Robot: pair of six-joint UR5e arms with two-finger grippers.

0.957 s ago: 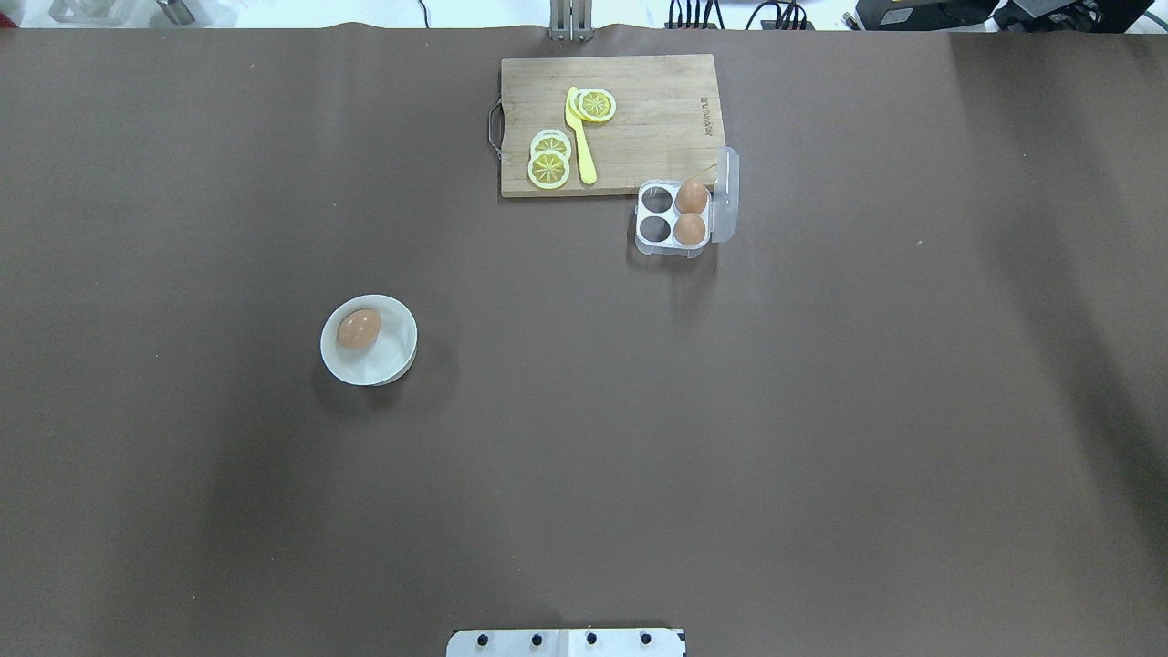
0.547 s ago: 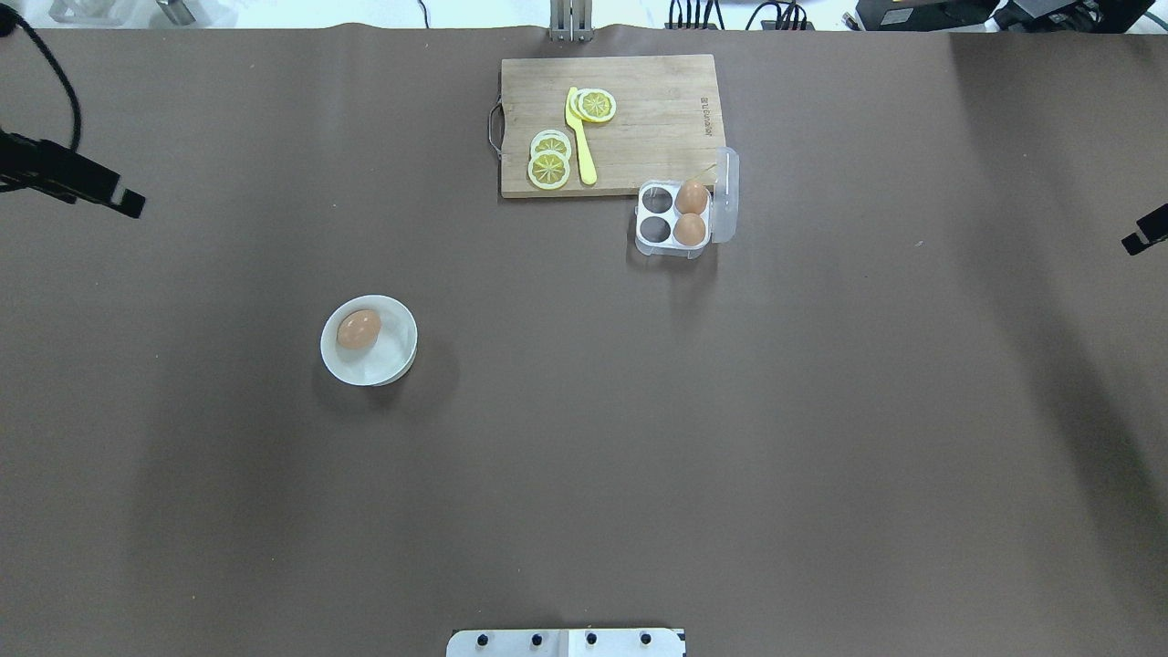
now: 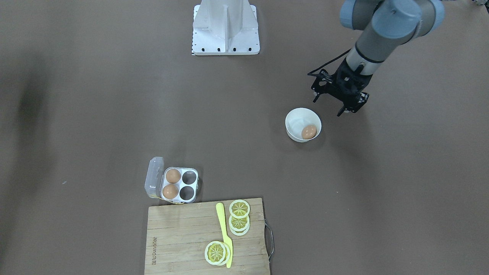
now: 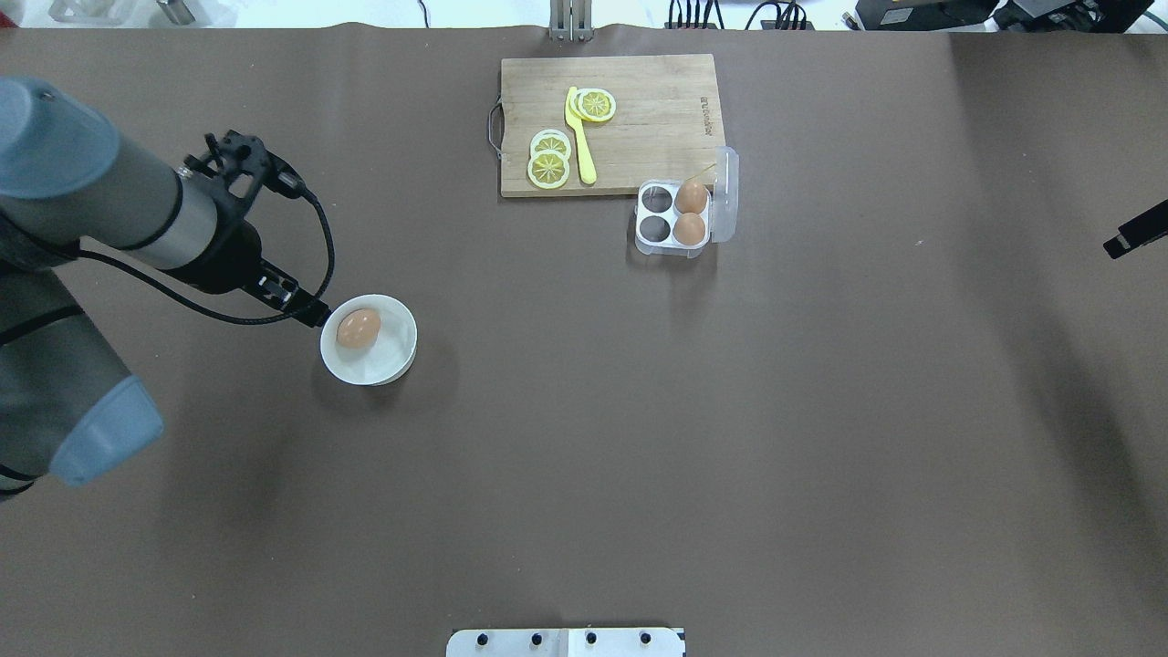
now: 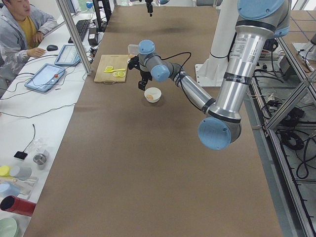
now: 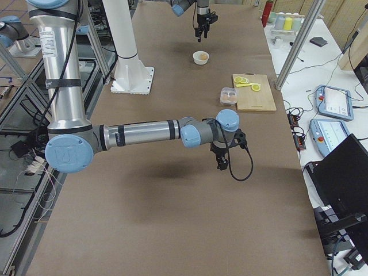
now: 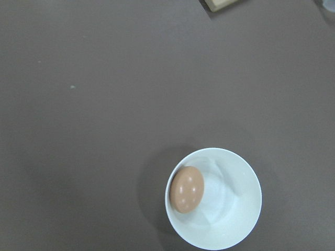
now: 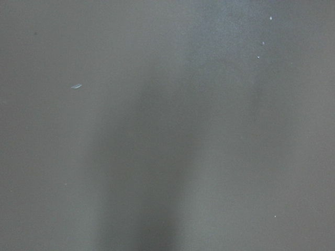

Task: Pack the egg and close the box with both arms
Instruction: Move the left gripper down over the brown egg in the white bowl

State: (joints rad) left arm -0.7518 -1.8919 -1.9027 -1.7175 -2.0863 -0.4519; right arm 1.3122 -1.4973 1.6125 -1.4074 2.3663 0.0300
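The egg from the bowl (image 3: 309, 132) should stand upright with its top showing when the robot lowers it into an empty cell, because the box's eggs (image 3: 173, 176) stick up.
The egg (image 4: 359, 328) lies in a round white bowl (image 4: 392, 365) at the table's left; it also shows in the front view (image 3: 308, 132) and the left wrist view (image 7: 186, 189). The box (image 4: 673, 213) stands open by the cutting board, clear lid (image 4: 725, 196) raised, two brown eggs (image 4: 691, 212) in its right cells, two left cells empty. My left gripper (image 3: 329, 105) hangs open and empty just left of the bowl (image 3: 296, 118), its black finger (image 4: 297, 301) near the rim. Only the tip of my right gripper (image 4: 1136, 233) shows at the right edge; I cannot tell its state.
A wooden cutting board (image 4: 657, 119) with lemon slices (image 4: 549, 160) and a yellow knife (image 4: 580, 137) lies at the far middle, touching the box. In the right side view my right gripper (image 6: 221, 161) hovers over bare brown table. An operator (image 5: 19, 24) sits beyond the table's far side.
My left arm has swept in from the left edge to beside the bowl. The right gripper's tip has shifted slightly at the right edge. Egg, bowl and box have not moved.
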